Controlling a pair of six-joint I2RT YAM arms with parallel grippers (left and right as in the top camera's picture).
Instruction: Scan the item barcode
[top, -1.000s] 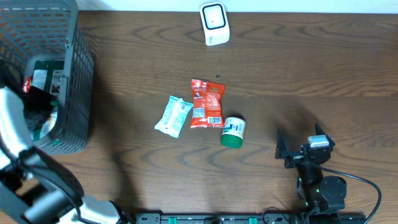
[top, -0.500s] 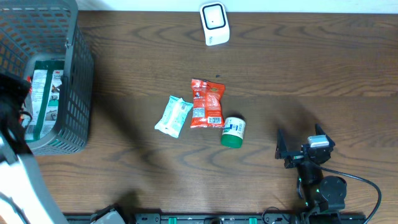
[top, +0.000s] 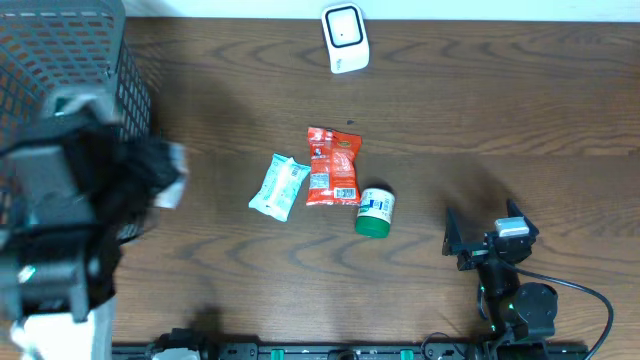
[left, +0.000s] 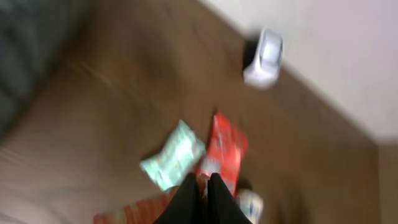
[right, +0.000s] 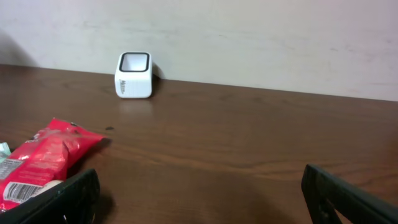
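The wood (top: 424, 194) beside the green-lidded jar is clear and my right gripper is open nearby, so my left gripper should keep going there and let go of the orange-red packet.
My left gripper (left: 204, 186) is raised high beside the basket and blurred in the overhead view (top: 150, 180). Its jaws are pressed together on a thin orange-red packet (left: 130, 210). The white barcode scanner (top: 345, 38) stands at the table's far edge, also seen from the left wrist (left: 264, 50) and the right wrist (right: 133, 74). My right gripper (top: 487, 228) rests low near the front right, wide open with nothing between its fingers (right: 199, 193).
A red snack packet (top: 332, 166), a teal packet (top: 279, 186) and a green-lidded jar (top: 375, 212) lie mid-table. The grey plastic basket (top: 130, 90) stands at the far left, partly hidden by my left arm.
My left arm has come up out of the basket and swung right and toward the camera, carrying the packet. The right arm has not moved.
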